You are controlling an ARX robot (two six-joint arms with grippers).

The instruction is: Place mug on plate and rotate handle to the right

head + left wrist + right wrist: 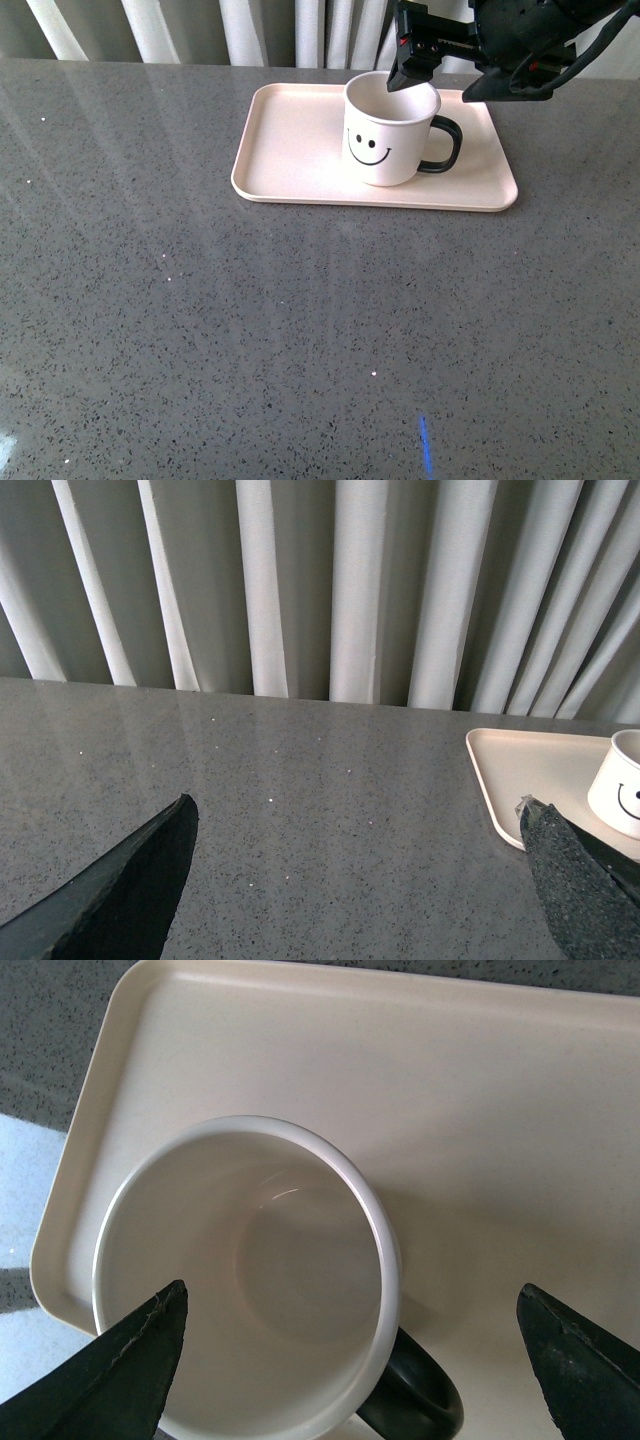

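Observation:
My gripper will bring the smiley face (370, 150) round to the front when it turns the mug by its rim, because the mug's black handle (446, 148) angles forward.
The white mug (386, 135) with its black smiley face stands upright on the pale pink-cream plate (290, 150). Its black handle (443, 146) points to the right in the front view. My right gripper (440, 78) hovers open just above and behind the mug's rim, holding nothing. In the right wrist view I look down into the empty mug (250, 1280), with the handle (415, 1390) between the spread fingertips (140, 1360) and the plate (480, 1120) beneath. My left gripper (360, 825) is open over bare table, the plate (520, 770) and mug (622, 792) off to one side.
A grey speckled tabletop (250, 330) spreads in front of the plate. Pale pleated curtains (250, 30) hang behind the table's far edge. A short blue mark (426, 445) lies on the table near the front.

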